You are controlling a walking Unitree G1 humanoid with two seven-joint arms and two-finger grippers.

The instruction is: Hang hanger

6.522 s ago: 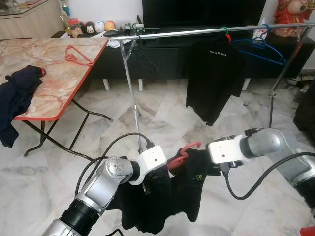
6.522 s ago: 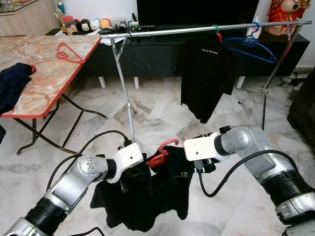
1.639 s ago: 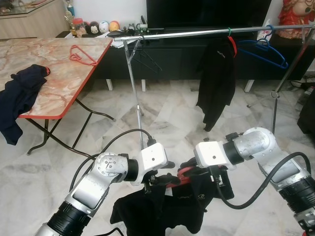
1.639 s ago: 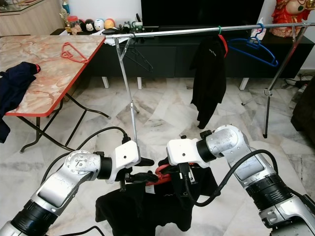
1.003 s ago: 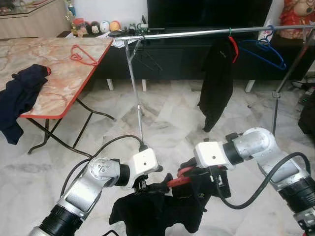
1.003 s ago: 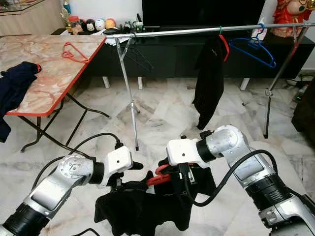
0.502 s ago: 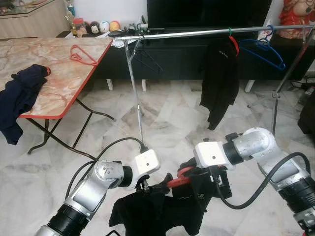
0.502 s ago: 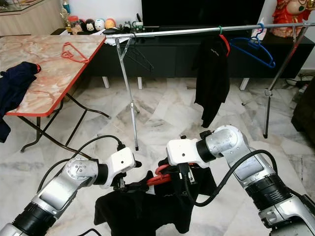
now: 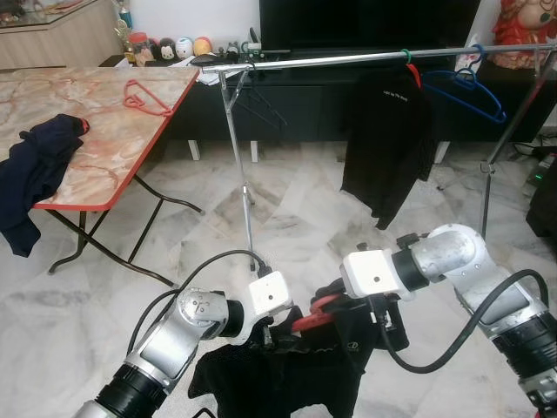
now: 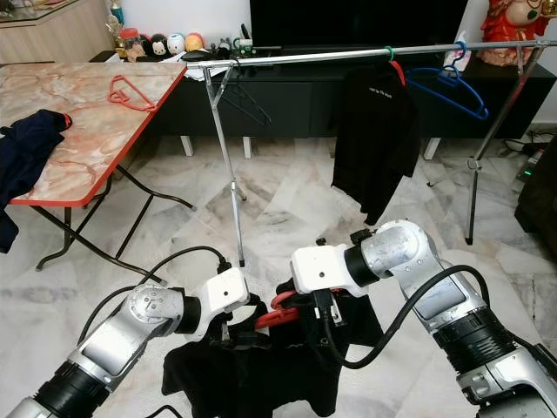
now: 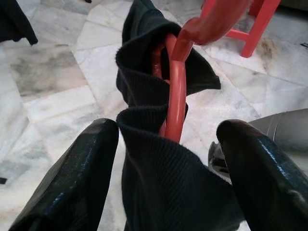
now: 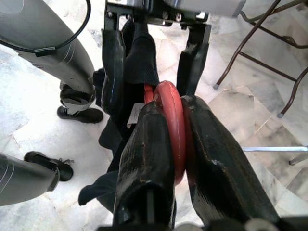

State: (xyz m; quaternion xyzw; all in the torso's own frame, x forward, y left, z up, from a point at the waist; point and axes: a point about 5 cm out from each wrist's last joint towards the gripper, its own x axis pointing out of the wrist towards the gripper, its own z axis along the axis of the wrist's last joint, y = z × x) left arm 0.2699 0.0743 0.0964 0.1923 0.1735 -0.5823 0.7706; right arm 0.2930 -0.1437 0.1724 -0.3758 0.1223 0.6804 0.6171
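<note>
The red hanger runs inside the collar [image 11: 172,134]. I expect the black shirt [image 9: 283,374] to follow along and hang limp when I carry the hanger to the rail.
A red hanger [image 9: 313,311] with a black shirt [image 9: 300,374] draped on it hangs low between my two arms, over the marble floor. My right gripper [image 12: 171,103] is shut on the red hanger [image 12: 171,120] near its hook. Facing it, my left gripper [image 11: 168,159] is open, its fingers [image 11: 77,183] standing wide on either side of the shirt's collar [image 11: 144,125] and the hanger's neck [image 11: 176,91]. The silver clothes rail [image 9: 348,59] runs across the room beyond, well above the hanger.
On the rail hang a black T-shirt [image 9: 387,139], a blue hanger [image 9: 466,87] and a black hanger [image 9: 257,100]. A folding table [image 9: 87,139] at the left holds another red hanger [image 9: 144,97] and a navy garment [image 9: 35,174]. A dark TV cabinet [image 9: 296,104] stands behind.
My left wrist has shifted a little lower and closer to the shirt's collar. The T-shirt on the rail has swung from edge-on to facing me. The right gripper keeps its hold.
</note>
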